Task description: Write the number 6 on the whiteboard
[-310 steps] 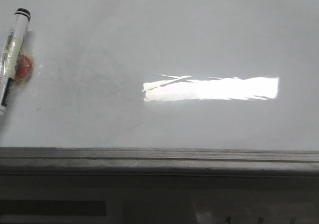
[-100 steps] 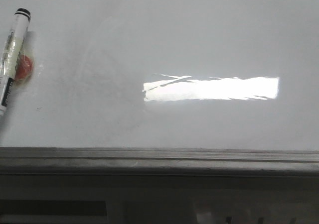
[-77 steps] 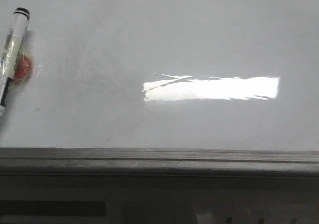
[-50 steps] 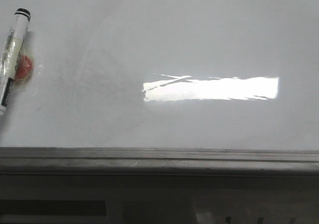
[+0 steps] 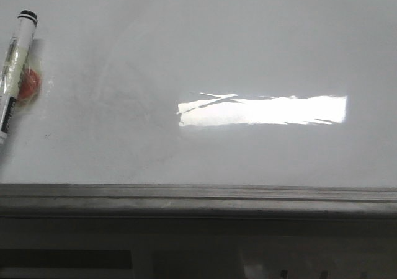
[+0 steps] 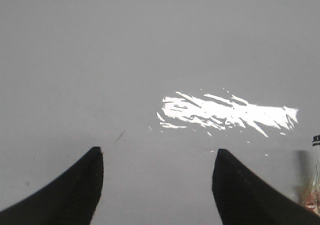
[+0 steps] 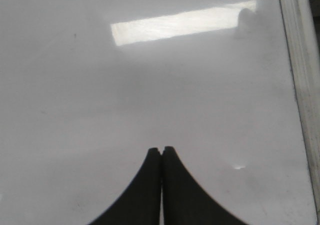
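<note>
The whiteboard (image 6: 280, 162) lies clear from my left gripper's open fingers to the white marker, so I keep heading for the marker until both fingers straddle its body (image 5: 15, 68).
The whiteboard (image 5: 236, 49) fills the front view, glossy white-grey with a bright rectangular glare and a grey metal ledge (image 5: 198, 195) along its lower edge. No number 6 shows on it; its surface is blank. A white marker (image 5: 13, 68) with a black cap lies at the board's far left, next to a small red round thing (image 5: 29, 84). The marker's edge also shows in the left wrist view (image 6: 315, 180). My left gripper (image 6: 157, 157) is open and empty over the board. My right gripper (image 7: 161, 150) is shut and empty over the board. Neither gripper shows in the front view.
The board's grey metal frame (image 7: 300, 75) runs along one side of the right wrist view. A small dark stroke (image 6: 119, 137) marks the board near the left gripper. Below the ledge in the front view is a dark shelf area (image 5: 68, 257).
</note>
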Controlling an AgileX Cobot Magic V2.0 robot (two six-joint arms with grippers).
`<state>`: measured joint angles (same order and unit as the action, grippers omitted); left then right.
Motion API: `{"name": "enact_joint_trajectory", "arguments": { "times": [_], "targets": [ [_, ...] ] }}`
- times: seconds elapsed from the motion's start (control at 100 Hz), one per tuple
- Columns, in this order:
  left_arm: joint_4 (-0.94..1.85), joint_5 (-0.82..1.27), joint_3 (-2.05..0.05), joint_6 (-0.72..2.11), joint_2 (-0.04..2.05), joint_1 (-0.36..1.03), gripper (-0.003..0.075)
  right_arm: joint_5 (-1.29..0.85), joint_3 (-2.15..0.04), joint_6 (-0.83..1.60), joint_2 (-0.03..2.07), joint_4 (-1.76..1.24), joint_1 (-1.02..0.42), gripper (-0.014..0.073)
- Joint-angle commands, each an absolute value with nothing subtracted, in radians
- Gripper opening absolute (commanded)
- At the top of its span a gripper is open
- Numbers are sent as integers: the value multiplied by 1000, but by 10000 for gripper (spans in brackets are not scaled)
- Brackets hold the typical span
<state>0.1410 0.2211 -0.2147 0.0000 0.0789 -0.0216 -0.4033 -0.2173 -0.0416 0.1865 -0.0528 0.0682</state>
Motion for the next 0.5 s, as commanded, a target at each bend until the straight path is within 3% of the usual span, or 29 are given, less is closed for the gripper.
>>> {"name": "enact_joint_trajectory", "arguments": {
  "times": [0.0,0.26,0.49],
  "targets": [
    [154,99,-239,0,100,-22,451,-318,-253,-38,200,-53,62,-64],
    [187,97,-239,85,115,34,451,-318,-253,-38,200,-53,62,-64],
    [187,97,-239,185,207,179,451,-314,-253,-38,200,-53,62,-64]
  ]
}}
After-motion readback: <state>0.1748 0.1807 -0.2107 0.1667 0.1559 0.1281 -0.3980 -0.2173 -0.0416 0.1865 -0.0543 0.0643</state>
